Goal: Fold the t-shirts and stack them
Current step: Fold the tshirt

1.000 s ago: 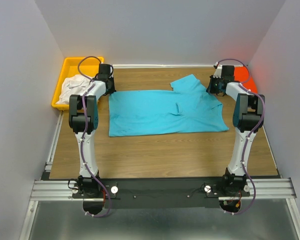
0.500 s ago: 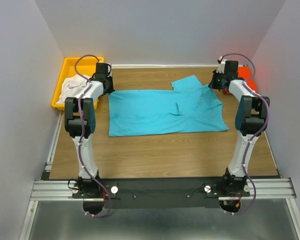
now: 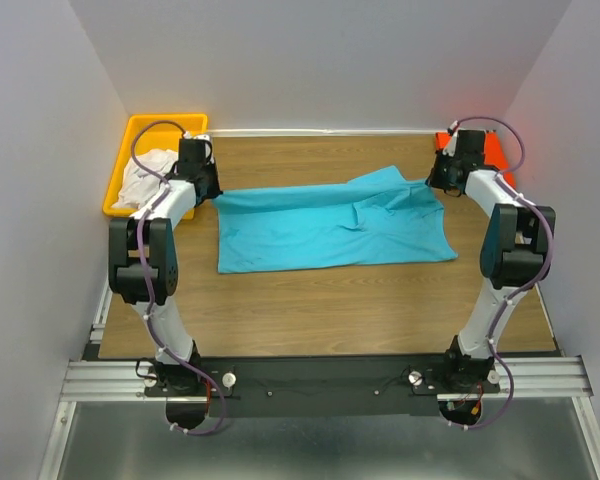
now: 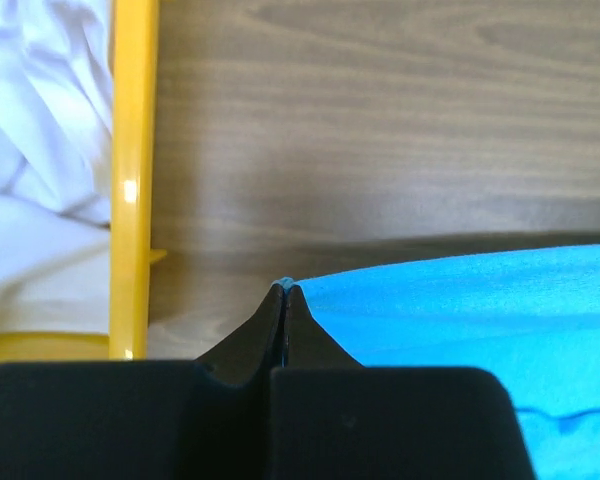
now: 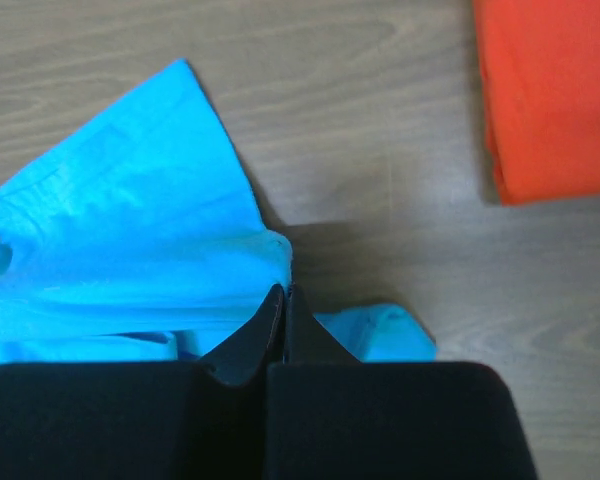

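Observation:
The turquoise-blue t-shirt's far edge point(image 3: 300, 191) is straight between the two grippers, so the robot's left gripper should next lower its corner onto the body point(image 3: 242, 232) until it lies flat.
A turquoise-blue t-shirt point(image 3: 330, 225) lies across the middle of the table, its far edge lifted. My left gripper point(image 3: 202, 190) is shut on its far left corner point(image 4: 300, 292), next to the yellow bin. My right gripper point(image 3: 438, 182) is shut on its far right edge point(image 5: 270, 250), with a sleeve point(image 5: 130, 190) hanging out in front. A folded orange-red t-shirt point(image 3: 492, 155) lies at the far right corner and shows in the right wrist view point(image 5: 555, 95). White t-shirts point(image 3: 145, 175) are crumpled in the bin and show in the left wrist view point(image 4: 35, 150).
A yellow plastic bin point(image 3: 140, 127) stands at the far left corner; its rim point(image 4: 132, 170) is close to my left gripper. Grey walls close in the left, right and far sides of the wooden table point(image 3: 320, 305).
Both grippers have lifted the far edge of the turquoise-blue t-shirt off the table and drawn it taut between them. The far sleeve no longer lies flat.

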